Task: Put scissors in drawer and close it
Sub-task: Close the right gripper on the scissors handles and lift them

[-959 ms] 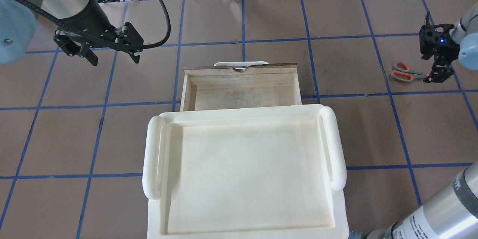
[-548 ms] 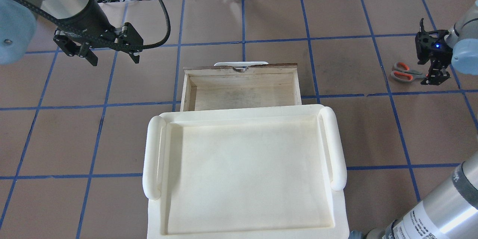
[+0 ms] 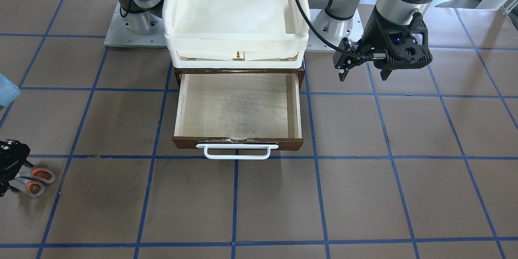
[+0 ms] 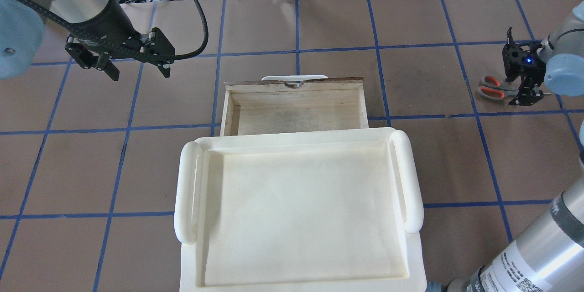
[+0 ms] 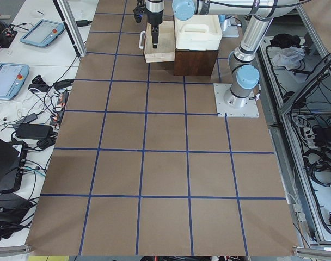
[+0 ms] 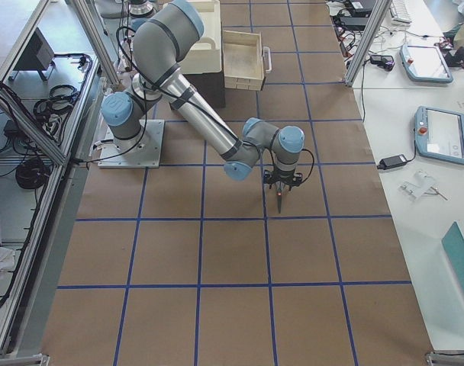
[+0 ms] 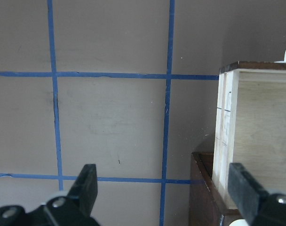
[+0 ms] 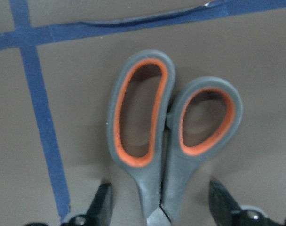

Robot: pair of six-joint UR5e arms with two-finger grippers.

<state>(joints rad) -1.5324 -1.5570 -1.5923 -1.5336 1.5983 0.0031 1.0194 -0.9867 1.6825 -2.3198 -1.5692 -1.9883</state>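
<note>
The grey handles meet (image 8: 168, 119) between the loops, so the scissors (image 3: 32, 178) will stay closed when I pick them up and carry them by the neck.
The scissors (image 8: 166, 136) lie flat on the table at the far right in the overhead view (image 4: 492, 87), with grey handles, orange-lined loops and the blades hidden under my right gripper. My right gripper (image 8: 162, 212) is open and low over them, one finger on each side of the neck below the loops; it also shows in the overhead view (image 4: 524, 96). The drawer (image 4: 319, 83) is pulled out and empty, with a white bar handle (image 3: 236, 151). My left gripper (image 4: 139, 74) is open and empty, hovering left of the drawer, whose side wall (image 7: 227, 132) shows in the left wrist view.
A cream-white plastic tray stack (image 4: 187, 191) sits on top of the dark cabinet behind the drawer. The table is brown with blue tape lines. The right arm's elbow (image 4: 565, 73) is raised high, well back from the scissors.
My right gripper has shifted a little left along the scissors toward the handles, still open. The left arm has stayed in place.
</note>
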